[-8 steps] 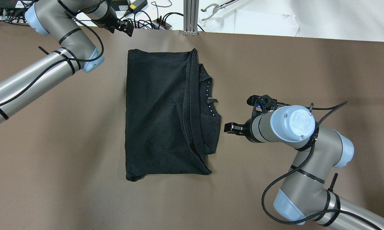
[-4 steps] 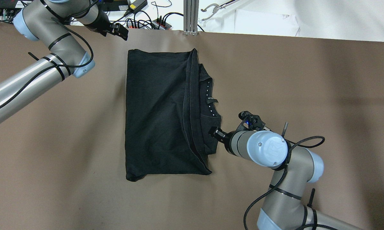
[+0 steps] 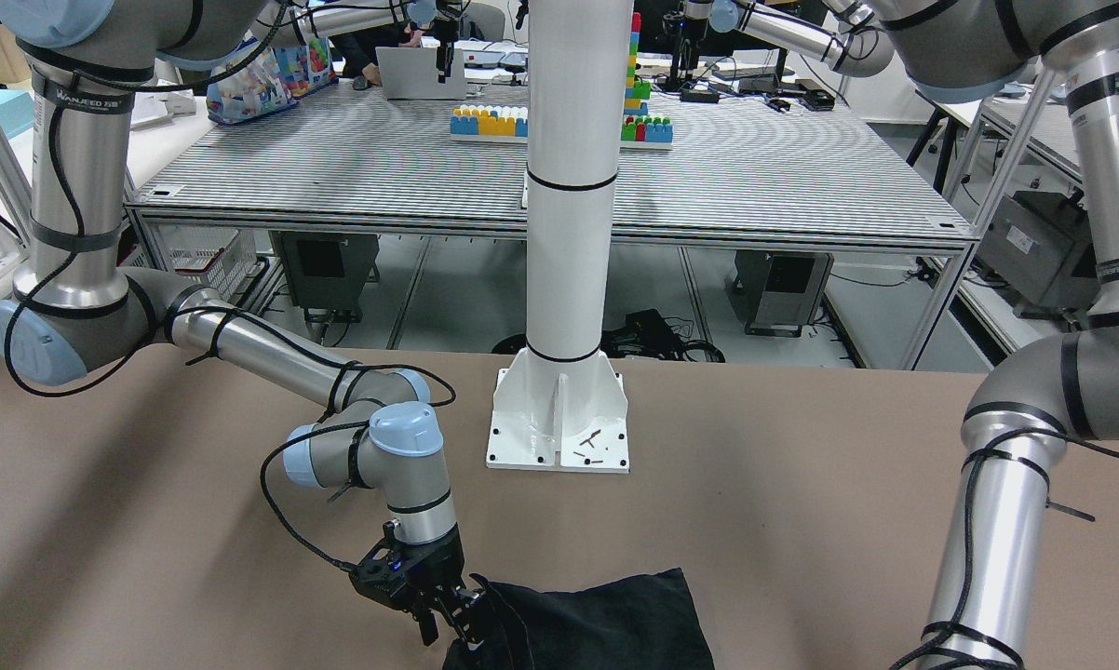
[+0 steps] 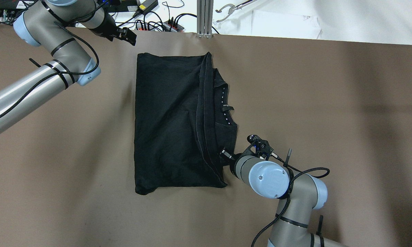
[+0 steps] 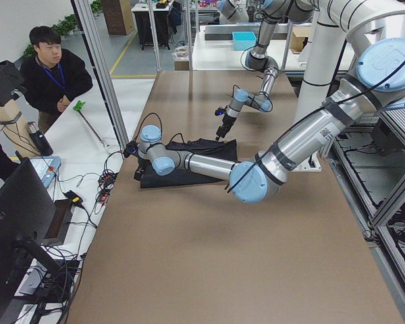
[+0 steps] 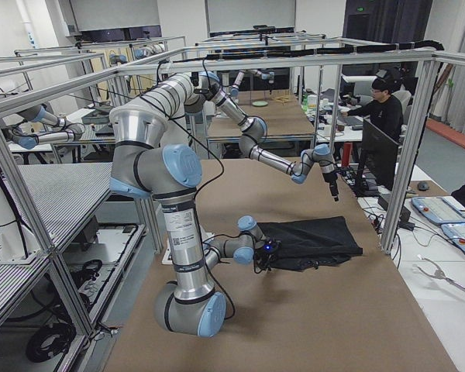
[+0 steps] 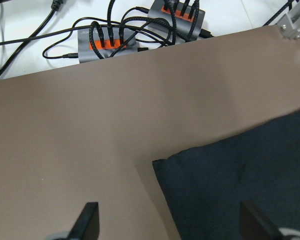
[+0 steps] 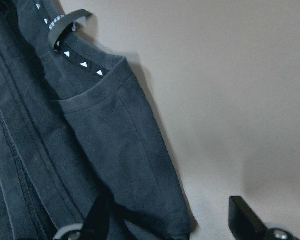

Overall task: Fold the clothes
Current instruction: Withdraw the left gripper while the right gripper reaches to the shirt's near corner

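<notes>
The whole black garment (image 3: 606,623) will come along when I pull on the black garment's loose edge (image 8: 159,145), because that edge runs in one piece up to the collar.
The clothes are one black garment (image 4: 171,120), folded into a rough rectangle at mid table, with its collar and small white marks (image 8: 82,65) showing at the right edge. My right gripper (image 4: 225,156) is open and low at the garment's near right edge. In the right wrist view (image 8: 170,220) one finger is over the fabric (image 8: 115,150) and the other over bare table. It also shows in the front view (image 3: 448,619). My left gripper (image 4: 129,36) is open and empty, above the table beside the garment's far left corner (image 7: 162,167).
Power strips with cables (image 4: 171,24) and an aluminium post (image 4: 204,17) stand past the table's far edge. The white robot pedestal (image 3: 559,409) is behind the garment. A person (image 5: 54,74) and a monitor (image 5: 13,223) are past the far edge.
My right gripper moved left and toward the robot, from beside the collar down to the garment's near right edge. My left arm drew back slightly toward the near left. The garment has not moved.
</notes>
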`<act>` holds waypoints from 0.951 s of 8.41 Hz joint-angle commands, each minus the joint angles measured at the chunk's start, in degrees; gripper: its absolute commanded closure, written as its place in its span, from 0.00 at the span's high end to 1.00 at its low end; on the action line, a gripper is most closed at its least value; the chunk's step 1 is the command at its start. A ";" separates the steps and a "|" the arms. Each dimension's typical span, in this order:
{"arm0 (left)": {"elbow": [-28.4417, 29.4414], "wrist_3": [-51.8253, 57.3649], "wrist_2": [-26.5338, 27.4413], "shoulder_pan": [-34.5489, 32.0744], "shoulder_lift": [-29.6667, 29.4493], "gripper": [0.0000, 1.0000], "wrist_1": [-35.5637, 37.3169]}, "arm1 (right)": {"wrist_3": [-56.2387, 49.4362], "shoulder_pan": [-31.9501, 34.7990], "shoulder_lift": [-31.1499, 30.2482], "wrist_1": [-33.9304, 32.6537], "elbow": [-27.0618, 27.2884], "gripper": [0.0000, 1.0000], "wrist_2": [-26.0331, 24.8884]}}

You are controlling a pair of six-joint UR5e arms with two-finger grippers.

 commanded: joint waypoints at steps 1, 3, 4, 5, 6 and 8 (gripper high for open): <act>-0.01 0.00 0.00 0.01 0.05 1.00 0.00 | 3.39 -1.26 0.43 0.58 -0.93 0.59 -0.51; -0.01 0.09 0.09 0.09 0.13 1.00 0.00 | 3.40 -1.26 0.35 0.93 -0.32 0.07 -0.34; 0.08 0.09 0.09 0.09 0.13 1.00 0.00 | 3.22 -1.17 0.17 1.01 0.65 0.00 -0.34; -0.01 0.09 0.09 0.09 0.22 1.00 0.00 | 2.96 -1.00 -0.53 0.84 3.35 0.00 -0.08; 0.08 0.09 0.09 0.09 0.22 1.00 0.00 | 2.87 -1.00 -2.19 0.40 6.25 0.00 0.27; -0.01 0.09 0.09 0.09 0.66 1.00 -0.17 | 3.22 -1.61 -5.62 0.75 9.00 0.00 0.37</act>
